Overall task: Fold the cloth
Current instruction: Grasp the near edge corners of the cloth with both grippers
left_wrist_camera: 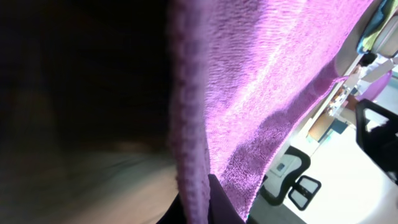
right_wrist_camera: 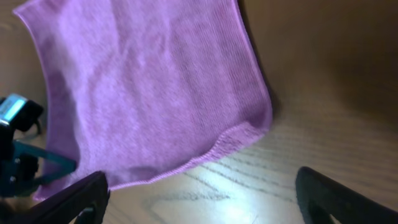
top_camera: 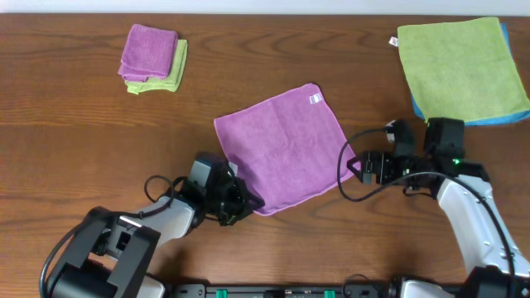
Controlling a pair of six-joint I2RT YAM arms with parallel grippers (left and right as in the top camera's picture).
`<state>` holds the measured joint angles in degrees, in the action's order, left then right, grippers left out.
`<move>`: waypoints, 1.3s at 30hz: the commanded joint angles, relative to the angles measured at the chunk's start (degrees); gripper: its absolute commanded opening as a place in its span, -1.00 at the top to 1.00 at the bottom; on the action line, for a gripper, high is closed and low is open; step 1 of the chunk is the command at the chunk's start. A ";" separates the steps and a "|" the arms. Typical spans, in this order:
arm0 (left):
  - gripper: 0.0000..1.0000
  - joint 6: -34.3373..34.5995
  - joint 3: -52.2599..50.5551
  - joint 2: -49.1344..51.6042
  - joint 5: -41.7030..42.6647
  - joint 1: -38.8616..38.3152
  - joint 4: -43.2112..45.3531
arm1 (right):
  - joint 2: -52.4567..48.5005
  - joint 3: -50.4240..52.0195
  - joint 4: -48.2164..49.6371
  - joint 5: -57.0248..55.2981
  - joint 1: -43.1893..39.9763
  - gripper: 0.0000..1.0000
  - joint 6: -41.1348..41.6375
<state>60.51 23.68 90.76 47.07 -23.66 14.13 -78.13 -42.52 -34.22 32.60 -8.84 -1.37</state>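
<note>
Next, I take the near edge's other corner (top_camera: 352, 165) with my right gripper to straighten the purple cloth before folding it, because the cloth lies crooked with its near corner (top_camera: 263, 211) in my left gripper.
A purple cloth (top_camera: 284, 147) lies spread flat and turned diamond-wise in the middle of the wooden table. My left gripper (top_camera: 242, 204) is at the cloth's near corner and is shut on its edge; the left wrist view shows the purple cloth (left_wrist_camera: 261, 81) covering part of the frame with its hem between the jaws. My right gripper (top_camera: 358, 168) is open just off the cloth's right corner. In the right wrist view the cloth corner (right_wrist_camera: 249, 124) lies ahead of the open fingers (right_wrist_camera: 202, 199), over bare wood.
A folded stack of purple and green cloths (top_camera: 151, 58) sits at the back left. A green cloth on a blue one (top_camera: 460, 70) lies at the back right, close behind my right arm. A black cable (top_camera: 352, 178) loops beside the right gripper.
</note>
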 commanded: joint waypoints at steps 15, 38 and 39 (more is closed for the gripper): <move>0.88 -6.58 -0.44 0.61 4.24 3.67 -3.41 | -4.79 8.68 13.60 0.87 -0.46 -0.68 17.75; 0.88 -6.56 -0.44 0.61 4.92 3.78 -3.41 | -13.94 8.68 21.68 4.26 2.64 -0.44 22.38; 0.88 -6.56 -0.44 0.61 5.03 3.78 -3.41 | -14.29 8.68 22.08 4.04 2.91 -0.43 22.38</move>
<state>55.20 23.68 90.76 50.92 -20.25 10.90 -90.15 -34.35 -12.14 38.41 -6.96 20.14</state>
